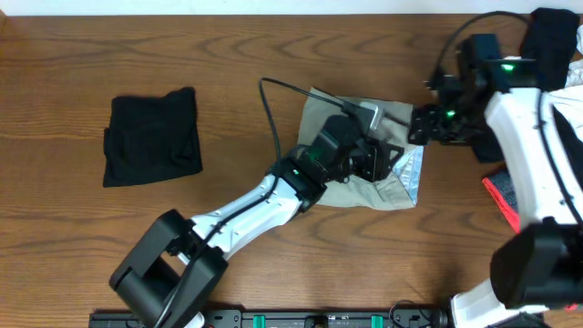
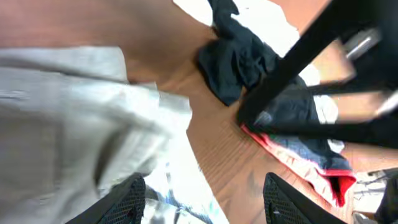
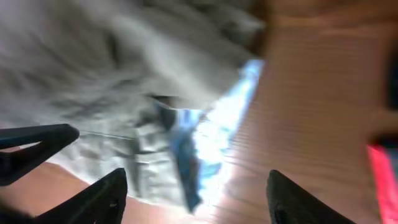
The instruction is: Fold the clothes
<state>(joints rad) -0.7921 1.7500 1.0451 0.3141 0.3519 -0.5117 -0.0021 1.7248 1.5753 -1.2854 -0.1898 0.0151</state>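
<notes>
Next, I move my left gripper out of the way while my right gripper pulls the layer's edge over, because the shorts' top layer is bunched up short of the pale blue lining.
The pale khaki-green shorts lie folded in a small rectangle at the table's middle, with the pale blue waistband lining showing along the right edge. My left gripper hovers over the shorts' right half. In the left wrist view it is open above the shorts and lining, gripping nothing. My right gripper stands just off the fold's upper right corner. In the right wrist view it is open over the lining and the shorts, also holding nothing.
A folded black garment rests at the left of the table. Unfolded clothes sit at the right edge: a black piece at the top corner and a coral-pink one lower down. The left wrist view shows that pile behind the right arm.
</notes>
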